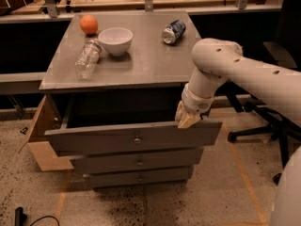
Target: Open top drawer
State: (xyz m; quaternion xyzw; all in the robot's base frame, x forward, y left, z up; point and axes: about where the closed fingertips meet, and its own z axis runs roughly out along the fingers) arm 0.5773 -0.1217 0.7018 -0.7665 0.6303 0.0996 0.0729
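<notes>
The robot's gripper is too close to one end of the top drawer's front [210,126], so it should open, rise clear and reach over the front's top edge nearer to the knob [169,123].
The top drawer [94,138] is a wide grey drawer with a small round metal knob [137,139] at its centre. It stands pulled out from the grey cabinet [141,65], with a dark gap showing behind its front panel. My gripper [186,119] sits on the top edge of the drawer front near its right end, at the tip of my white arm [235,72] that reaches in from the right. Two narrower drawers [138,163] below are shut.
On the cabinet top lie an orange [88,24], a white bowl [115,40], a fallen clear bottle [87,58] and a tipped can [173,31]. A cardboard box [42,140] stands left of the cabinet. An office chair base [263,126] is at right.
</notes>
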